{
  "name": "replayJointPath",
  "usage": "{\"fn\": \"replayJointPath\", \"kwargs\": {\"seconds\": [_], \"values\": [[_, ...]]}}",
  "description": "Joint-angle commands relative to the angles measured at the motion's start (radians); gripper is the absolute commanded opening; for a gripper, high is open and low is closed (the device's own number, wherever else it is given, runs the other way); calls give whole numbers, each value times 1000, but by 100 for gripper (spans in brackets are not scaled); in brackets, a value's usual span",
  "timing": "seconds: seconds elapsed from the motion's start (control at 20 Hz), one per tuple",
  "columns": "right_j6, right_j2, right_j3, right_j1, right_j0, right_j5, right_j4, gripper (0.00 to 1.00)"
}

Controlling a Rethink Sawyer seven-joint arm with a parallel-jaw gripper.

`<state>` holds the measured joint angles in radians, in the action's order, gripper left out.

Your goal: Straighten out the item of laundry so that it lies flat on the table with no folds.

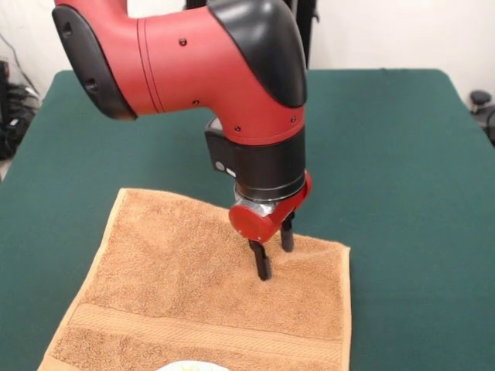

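Observation:
My gripper will make the whole tan-orange towel (178, 255) slide along flat, label included, when it drags the towel's far part, because the towel's woven band (201, 333) lies smooth and straight.
The tan-orange towel (178, 278) lies spread on the green table (402, 154) at the near left, and its near edge runs out of the picture. A woven band (201, 328) crosses it near the front. A white arch-shaped strip with a yellow mark (193, 366) peeks in at the bottom edge. The towel looks mostly flat, with a slight rise along its far edge. My gripper (274, 255) points straight down over the towel's far right part. Its two black fingers (261, 267) stand apart, tips at or just on the cloth, with nothing between them.
The red and black arm (193, 62) reaches in from the upper left and hides part of the table behind it. Bare green cloth stretches to the right and behind the towel. The table's far edge meets a white wall.

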<state>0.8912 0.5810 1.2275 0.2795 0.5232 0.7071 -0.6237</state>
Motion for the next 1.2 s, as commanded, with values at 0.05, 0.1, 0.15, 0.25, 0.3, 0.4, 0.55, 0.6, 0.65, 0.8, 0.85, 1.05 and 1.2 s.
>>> {"fn": "replayJointPath", "kwargs": {"seconds": [0.05, 0.1, 0.15, 0.25, 0.3, 0.4, 0.55, 0.6, 0.65, 0.8, 0.85, 1.05, 1.2], "values": [[77, -41, 40, -105, -63, -82, -49, 100], [66, -39, 39, -105, -64, -82, -54, 100], [80, -44, 38, -105, -67, -79, -48, 100], [151, -73, 34, -102, -83, -54, -19, 0], [125, -65, 37, -102, -80, -64, -29, 0], [74, -50, 43, -100, -73, -85, -50, 0], [166, -91, 49, -84, -92, -19, 2, 0], [149, -91, 51, -81, -93, -9, 3, 0], [136, -90, 53, -81, -94, 5, 7, 0], [138, -100, 66, -76, -99, 56, 33, 0], [134, -99, 78, -73, -97, 55, 38, 0], [204, -131, 138, -54, -106, 59, 79, 0], [236, -155, 199, -34, -115, 29, 91, 0]]}}
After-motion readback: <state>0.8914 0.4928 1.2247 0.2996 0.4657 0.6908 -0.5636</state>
